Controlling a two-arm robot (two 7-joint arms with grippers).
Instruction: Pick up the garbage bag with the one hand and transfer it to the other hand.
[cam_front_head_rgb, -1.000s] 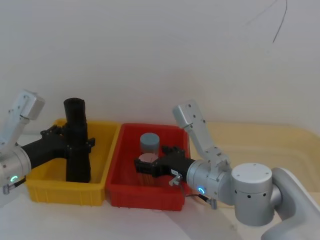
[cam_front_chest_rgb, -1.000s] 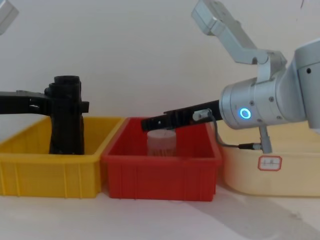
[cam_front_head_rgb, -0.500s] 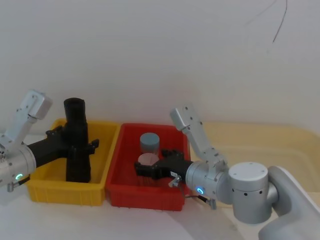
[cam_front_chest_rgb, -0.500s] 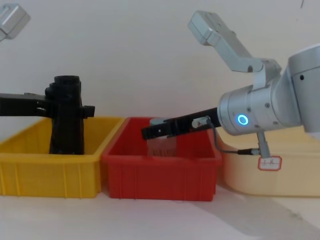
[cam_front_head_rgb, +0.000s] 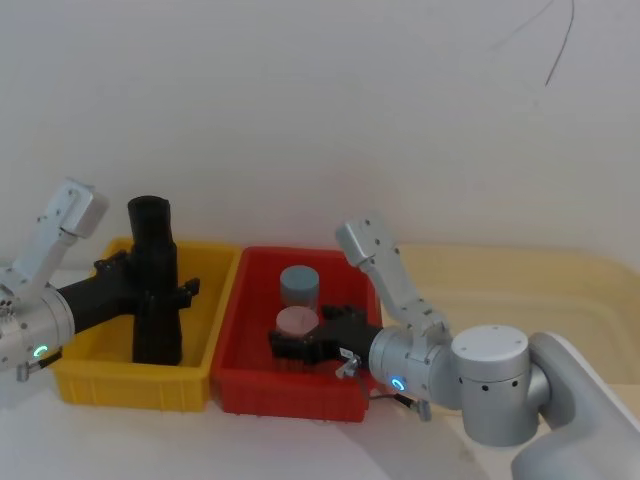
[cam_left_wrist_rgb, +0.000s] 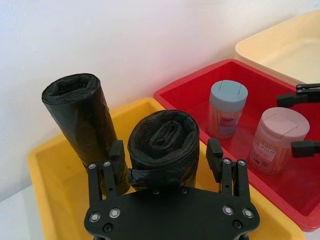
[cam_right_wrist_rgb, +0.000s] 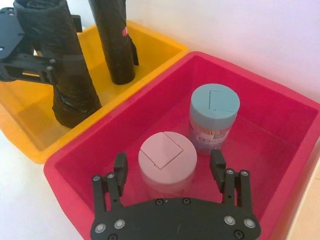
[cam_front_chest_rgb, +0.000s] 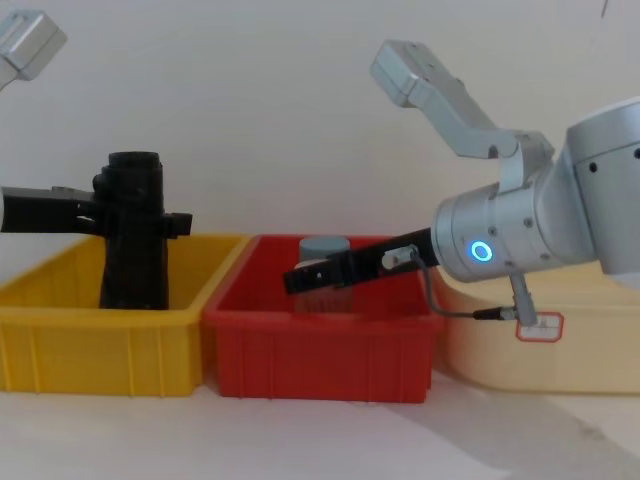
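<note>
The garbage bag (cam_front_chest_rgb: 135, 240) is wound in tight layers (cam_left_wrist_rgb: 165, 136). It will stay rolled up and hang in one piece when I lift it.
The garbage bag (cam_left_wrist_rgb: 162, 142), a black glossy roll flaring wider at its base (cam_right_wrist_rgb: 70, 95), stands upright in the yellow bin (cam_front_head_rgb: 135, 385). My left gripper (cam_left_wrist_rgb: 165, 151), on the arm with the green-cyan ring, is open, one finger on each side of the bag's upper part with small gaps. In the chest view the left gripper (cam_front_chest_rgb: 140, 215) reaches in from the left at the height of the bag (cam_front_chest_rgb: 133, 275). My right gripper (cam_right_wrist_rgb: 169, 159), on the blue-ring arm, is open inside the red bin (cam_right_wrist_rgb: 280, 150), straddling a pink-capped jar (cam_right_wrist_rgb: 167, 157) without touching it.
A slimmer straight black cylinder (cam_left_wrist_rgb: 82, 117) stands behind the bag in the yellow bin. A blue-capped jar (cam_right_wrist_rgb: 215, 112) stands beside the pink one in the red bin. A cream tray (cam_front_head_rgb: 540, 285) lies to the right. A white wall rises close behind the bins.
The right gripper has sunk lower into the red bin, down around the pink-capped jar. The left gripper's far finger now pokes out a little farther past the bag.
</note>
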